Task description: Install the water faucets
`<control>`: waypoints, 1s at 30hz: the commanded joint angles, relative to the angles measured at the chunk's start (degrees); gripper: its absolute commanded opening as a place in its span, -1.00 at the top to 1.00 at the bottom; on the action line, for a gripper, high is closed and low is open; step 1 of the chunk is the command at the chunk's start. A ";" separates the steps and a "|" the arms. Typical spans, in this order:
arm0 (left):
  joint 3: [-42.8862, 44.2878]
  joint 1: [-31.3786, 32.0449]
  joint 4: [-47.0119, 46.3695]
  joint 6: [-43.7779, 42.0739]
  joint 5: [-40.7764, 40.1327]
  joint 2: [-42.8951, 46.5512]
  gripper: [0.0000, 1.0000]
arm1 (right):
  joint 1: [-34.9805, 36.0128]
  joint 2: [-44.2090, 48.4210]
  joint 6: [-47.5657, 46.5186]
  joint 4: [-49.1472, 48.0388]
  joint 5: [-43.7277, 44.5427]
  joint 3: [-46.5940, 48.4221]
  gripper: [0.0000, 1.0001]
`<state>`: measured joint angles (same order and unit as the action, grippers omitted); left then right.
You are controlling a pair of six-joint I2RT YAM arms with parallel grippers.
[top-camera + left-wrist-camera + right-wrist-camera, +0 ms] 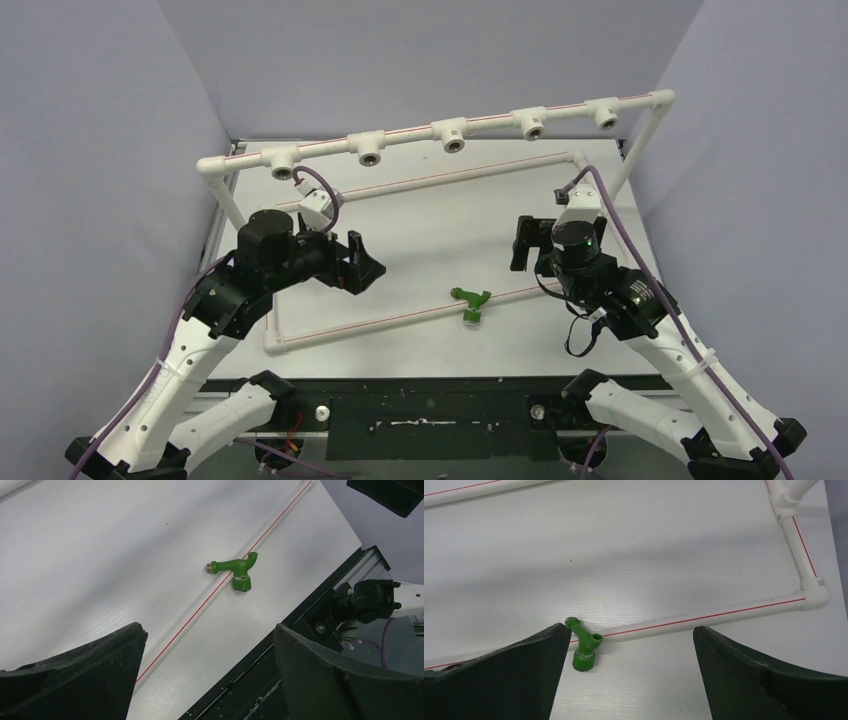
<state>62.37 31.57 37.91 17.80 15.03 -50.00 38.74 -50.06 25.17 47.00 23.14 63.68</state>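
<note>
The green faucet's spout (486, 297) points at my open right gripper, so I should go on toward the faucet (473, 303) until the spout is between my fingers, then close them.
A small green faucet (470, 302) lies on the white table against the near pipe of the frame. It also shows in the left wrist view (236, 571) and in the right wrist view (583, 647). My left gripper (366, 266) is open and empty, hovering left of the faucet and well apart from it. My right gripper (527, 243) is open and empty, above the table to the right of the faucet. In the right wrist view the faucet lies just beside the left fingertip (544, 645).
A white pipe frame (400, 318) with red stripes lies on the table. Its raised back rail (455, 130) carries several tee fittings with open threaded sockets. Grey walls close in both sides. The table's black front edge (430, 382) runs near the arm bases.
</note>
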 commanded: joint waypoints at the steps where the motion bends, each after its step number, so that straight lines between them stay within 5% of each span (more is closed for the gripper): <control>1: -0.12 0.33 -2.89 0.08 1.22 1.31 -0.95 | 0.54 1.07 0.78 0.10 0.57 -0.77 -1.00; 13: -2.12 0.33 -4.49 -0.05 0.67 2.19 -0.95 | 0.54 1.80 0.32 -2.46 -6.13 -7.43 -0.96; 30: -4.53 0.33 -5.73 0.66 1.89 3.25 -0.95 | -3.68 -6.82 9.07 -14.04 -23.58 -18.10 -0.57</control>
<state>57.67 31.57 36.18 18.02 15.49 -47.68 37.76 -55.61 30.57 40.62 6.48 47.57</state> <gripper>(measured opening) 0.973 0.807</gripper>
